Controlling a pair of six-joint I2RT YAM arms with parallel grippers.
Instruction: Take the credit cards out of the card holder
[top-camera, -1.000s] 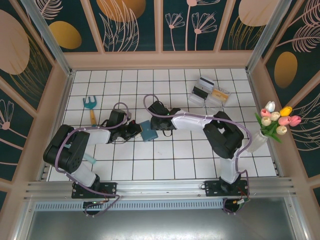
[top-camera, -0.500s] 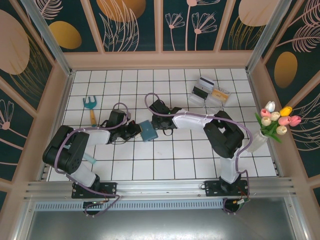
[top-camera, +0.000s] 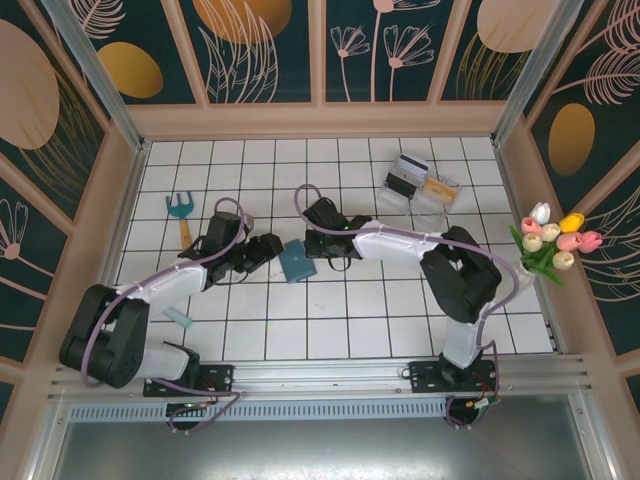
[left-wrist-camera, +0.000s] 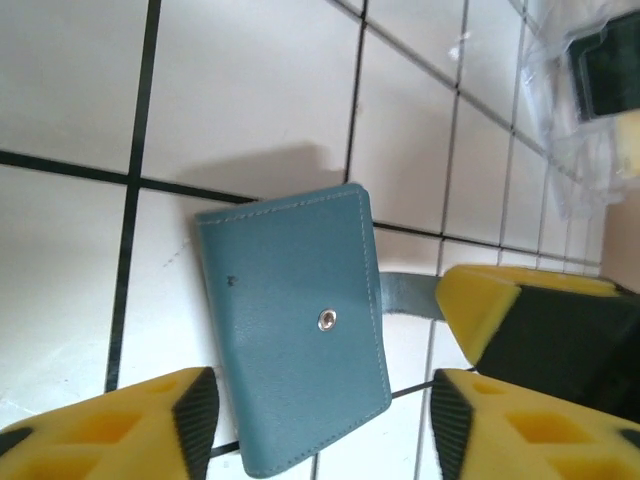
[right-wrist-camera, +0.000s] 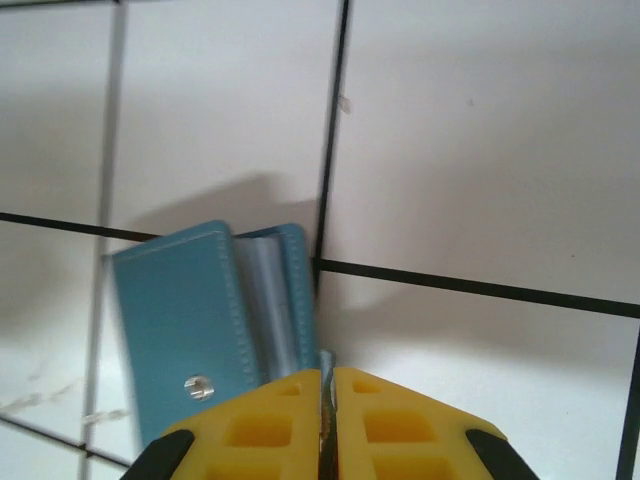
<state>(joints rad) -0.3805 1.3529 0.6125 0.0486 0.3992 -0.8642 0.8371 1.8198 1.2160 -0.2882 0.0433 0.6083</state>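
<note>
The card holder's stud cover (right-wrist-camera: 185, 315) is folded over the sleeves. Next, my right gripper pulls the strap (left-wrist-camera: 408, 294) away and opens the holder out before it reaches for the sleeves.
The teal-blue card holder (top-camera: 296, 260) lies closed on the white tiles, snap stud up (left-wrist-camera: 300, 330). My left gripper (top-camera: 268, 250) is open just left of it, and its yellow fingers stand either side of the holder's near end (left-wrist-camera: 320, 425) without touching. My right gripper (top-camera: 314, 250) is shut on a thin grey-teal strap (left-wrist-camera: 405, 296) that sticks out of the holder's right edge (right-wrist-camera: 328, 400). Pale sleeves (right-wrist-camera: 265, 310) show between the covers. A greyish credit card with a dark stripe (top-camera: 411, 163) and a yellow-orange one (top-camera: 438, 187) lie at the clear tray.
The clear plastic tray (top-camera: 405, 195) sits at the back right. A teal toy fork with an orange handle (top-camera: 182, 215) lies at the left, and a small pale teal piece (top-camera: 178, 317) is near the left arm. A vase of tulips (top-camera: 550, 245) stands by the right wall.
My left gripper has let go of the card holder, opened and drawn back a little to the left. My right gripper has closed on the strap.
</note>
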